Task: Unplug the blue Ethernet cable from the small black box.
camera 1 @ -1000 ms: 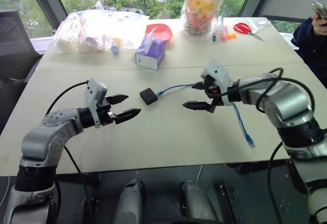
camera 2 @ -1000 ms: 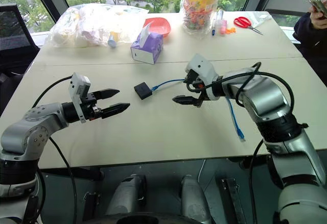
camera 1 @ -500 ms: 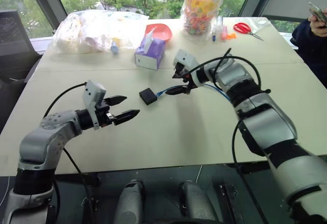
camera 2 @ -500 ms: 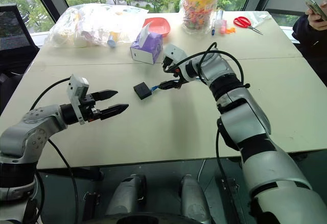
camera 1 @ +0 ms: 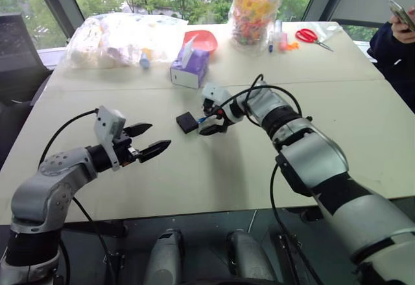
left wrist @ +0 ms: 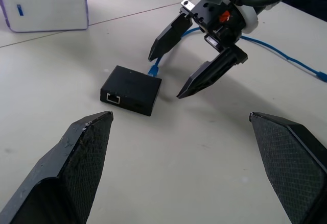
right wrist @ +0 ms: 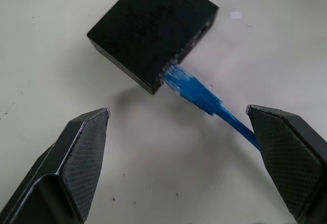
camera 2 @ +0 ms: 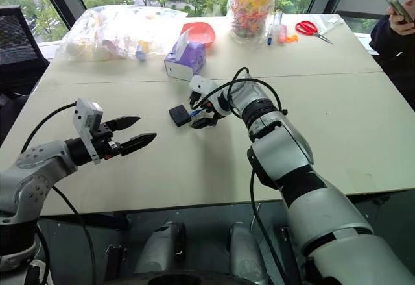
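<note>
The blue plug should come straight out when the robot pulls, as it points straight into the flat side of the small black box.
The small black box lies flat on the beige table, left of centre. The blue Ethernet cable is plugged into one side of the box, and its cord trails away behind my right arm. My right gripper is open, tilted down, with one finger on each side of the plug just right of the box, touching nothing I can see. My left gripper is open and empty, hovering a short way in front and left of the box, pointing at it.
A purple tissue box, a red bowl, a clear plastic bag and a jar of coloured items stand along the far side. Red scissors lie far right. A person's arm shows at the right edge.
My right gripper swung in from the right side of the table, leftward and down, and now straddles the cable's plug at the box. The left gripper has barely moved.
</note>
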You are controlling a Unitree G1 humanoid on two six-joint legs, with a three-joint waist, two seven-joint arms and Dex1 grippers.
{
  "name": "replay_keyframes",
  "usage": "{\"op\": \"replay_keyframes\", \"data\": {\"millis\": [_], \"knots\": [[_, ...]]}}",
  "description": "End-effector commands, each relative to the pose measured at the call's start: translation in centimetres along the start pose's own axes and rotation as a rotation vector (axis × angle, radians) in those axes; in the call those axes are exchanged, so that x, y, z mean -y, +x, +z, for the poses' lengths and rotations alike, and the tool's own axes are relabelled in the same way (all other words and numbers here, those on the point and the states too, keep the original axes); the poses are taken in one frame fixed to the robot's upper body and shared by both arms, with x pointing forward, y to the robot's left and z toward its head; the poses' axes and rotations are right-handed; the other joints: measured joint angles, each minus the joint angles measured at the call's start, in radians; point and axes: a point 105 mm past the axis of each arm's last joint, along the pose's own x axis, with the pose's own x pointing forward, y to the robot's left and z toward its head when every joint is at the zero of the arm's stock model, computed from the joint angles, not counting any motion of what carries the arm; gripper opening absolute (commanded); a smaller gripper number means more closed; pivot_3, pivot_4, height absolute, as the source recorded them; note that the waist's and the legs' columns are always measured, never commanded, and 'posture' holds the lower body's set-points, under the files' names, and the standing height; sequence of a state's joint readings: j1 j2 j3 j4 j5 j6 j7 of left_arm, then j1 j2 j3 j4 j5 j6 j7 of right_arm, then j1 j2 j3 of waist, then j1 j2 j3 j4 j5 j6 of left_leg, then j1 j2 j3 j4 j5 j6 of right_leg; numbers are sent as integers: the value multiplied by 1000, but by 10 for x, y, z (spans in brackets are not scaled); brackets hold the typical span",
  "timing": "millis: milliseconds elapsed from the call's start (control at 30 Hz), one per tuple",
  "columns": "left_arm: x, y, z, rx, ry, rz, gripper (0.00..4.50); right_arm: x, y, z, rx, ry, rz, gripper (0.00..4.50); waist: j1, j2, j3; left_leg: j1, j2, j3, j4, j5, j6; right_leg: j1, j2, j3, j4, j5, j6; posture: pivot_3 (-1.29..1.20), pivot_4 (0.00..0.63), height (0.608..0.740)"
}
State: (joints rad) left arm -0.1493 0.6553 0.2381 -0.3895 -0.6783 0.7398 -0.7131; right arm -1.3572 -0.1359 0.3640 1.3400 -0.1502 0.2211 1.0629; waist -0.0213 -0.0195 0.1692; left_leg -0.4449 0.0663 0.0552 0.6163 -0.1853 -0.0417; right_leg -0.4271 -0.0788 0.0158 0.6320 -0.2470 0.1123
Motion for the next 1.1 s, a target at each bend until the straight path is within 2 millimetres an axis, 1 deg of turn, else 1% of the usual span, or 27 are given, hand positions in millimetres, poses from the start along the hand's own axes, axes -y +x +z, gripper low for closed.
{"op": "replay_keyframes", "data": {"millis": [33, 167, 233, 300, 333, 367, 400, 433, 500, 533, 600, 633, 700, 733, 767, 800, 833, 867, 900, 933, 967, 1033, 1100], "knots": [[3, -7, 14, 41, 39, 18, 4484, 1, -2, 15, 14, -30, -10, 4500, 1, 0, 0, 0, 0, 0, 0, 0, 0, 0, 0, 0, 0, 0, 0, 0, 150, 735], [4, -10, 14, 41, 38, 36, 4484, -4, 3, 11, -16, -34, 4, 4500, 0, 0, 0, 0, 0, 0, 0, 0, 0, 0, 0, 0, 0, 0, 0, 0, 150, 735], [4, -11, 14, 41, 37, 41, 4500, -5, 4, 11, -16, -30, 14, 3964, 0, 0, 0, 1, 0, 0, 0, 0, 0, 0, 0, 0, 0, 0, 0, 0, 150, 735], [4, -11, 14, 41, 37, 44, 4500, -7, 5, 11, -19, -28, 28, 3212, -1, 0, 0, 1, 0, 0, 0, 0, 0, 0, 0, 0, 0, 0, -1, 0, 150, 735], [4, -11, 14, 40, 37, 45, 4500, -8, 6, 10, -22, -27, 34, 2762, -1, 0, 0, 1, 0, 0, 0, 0, 0, 0, 0, 0, 0, 0, -1, 0, 150, 735], [3, -11, 14, 40, 37, 46, 4500, -9, 6, 10, -23, -26, 39, 2177, -1, 0, 0, 1, 0, 0, 0, 0, 0, 0, 0, 0, 0, 0, -1, 0, 150, 735], [3, -11, 14, 38, 36, 45, 4500, -9, 6, 9, -24, -28, 45, 1739, -1, 0, 0, 1, 0, 0, 0, 0, 0, 0, 0, 0, 0, 0, -1, 0, 150, 735], [3, -11, 14, 37, 36, 44, 4500, -10, 6, 9, -25, -30, 50, 1119, -1, 0, 0, 1, 0, 0, 0, 0, 0, 0, 0, 0, 0, 0, 0, 0, 150, 735], [1, -11, 14, 32, 37, 36, 4500, -12, 5, 10, -21, -35, 71, 162, -1, 0, 0, 1, 0, 0, 0, 0, 0, 0, 0, 0, 0, 0, 0, 0, 150, 735], [0, -10, 15, 31, 37, 33, 4500, -13, 4, 11, -17, -43, 84, 52, -1, 0, 0, 1, 0, 0, 0, 0, 0, 0, 0, 0, 0, 0, 0, 0, 150, 735], [-2, -10, 15, 29, 36, 29, 4500, -14, 4, 12, -13, -51, 98, 52, -2, 0, 0, 1, 0, 0, 0, 0, 0, 0, 0, 0, 0, 0, 0, 0, 150, 735], [-5, -9, 17, 29, 34, 22, 4500, -12, 1, 13, -16, -91, 87, 52, -2, 0, 0, 1, 0, 0, 0, 0, 0, 0, 0, 0, 0, 0, 0, 0, 150, 735], [-10, -7, 23, 37, 20, 4, 4500, -8, -6, 19, -10, -240, 68, 52, 1, 0, 0, 1, 0, 0, 0, 0, -1, 0, 0, 0, 0, 0, 0, 0, 150, 735], [-12, -5, 26, 42, 10, -13, 4500, -5, -11, 29, 46, -351, 16, 52, 3, 0, 0, 0, 0, 0, 0, 0, -1, 0, 0, -1, 0, 0, 0, 0, 150, 735], [-13, -4, 28, 46, 4, -24, 4500, -5, -15, 37, 90, -421, -22, 52, 3, 0, 0, 0, 0, -1, 0, 1, -1, 0, 0, 0, 0, 0, 0, 0, 150, 735], [-13, -3, 29, 47, 1, -32, 4500, -5, -18, 42, 120, -459, -49, 52, 2, 0, 0, 0, 0, 0, 0, 1, -1, 0, 0, 0, 0, 0, 0, 0, 150, 735], [-11, -2, 32, 53, -13, -64, 4500, -5, -27, 44, 145, -569, -120, 52, 3, 0, 0, 0, 0, 0, 0, 1, -1, 0, 0, 0, 0, 0, 1, 0, 150, 735], [-9, 0, 34, 59, -24, -92, 4500, -6, -33, 43, 153, -647, -174, 52, 6, 0, 0, 0, 0, 0, -1, 1, -1, 0, 0, 0, 0, 0, 1, 0, 150, 735], [-7, 1, 36, 61, -35, -122, 4500, -11, -41, 45, 179, -770, -245, 52, 6, 0, 0, 0, 0, -1, -1, 1, -1, 0, 0, 0, 0, 0, 2, 0, 150, 735], [-6, 2, 38, 61, -41, -141, 4500, -16, -47, 46, 199, -852, -288, 52, 9, 0, 0, 0, 0, -1, -1, 1, -2, 0, 0, 0, 0, -1, 2, 0, 150, 735], [-5, 4, 41, 67, -57, -164, 4500, -22, -53, 39, 173, -963, -328, 52, 11, 0, 0, 0, 0, -1, -1, 1, -2, 0, 0, -1, 0, -1, 3, 0, 150, 735], [-4, 7, 45, 79, -83, -194, 4500, -30, -60, 30, 156, -1044, -367, 52, 9, 0, 0, 0, -1, -1, -1, 1, -2, 0, 0, 0, 0, -1, 3, 0, 150, 735], [-3, 9, 49, 86, -99, -218, 4500, -37, -64, 28, 177, -1079, -391, 52, 2, 0, 0, 0, -1, -1, -1, 1, -2, 0, 0, 0, 1, -1, 3, 0, 150, 735]]}}
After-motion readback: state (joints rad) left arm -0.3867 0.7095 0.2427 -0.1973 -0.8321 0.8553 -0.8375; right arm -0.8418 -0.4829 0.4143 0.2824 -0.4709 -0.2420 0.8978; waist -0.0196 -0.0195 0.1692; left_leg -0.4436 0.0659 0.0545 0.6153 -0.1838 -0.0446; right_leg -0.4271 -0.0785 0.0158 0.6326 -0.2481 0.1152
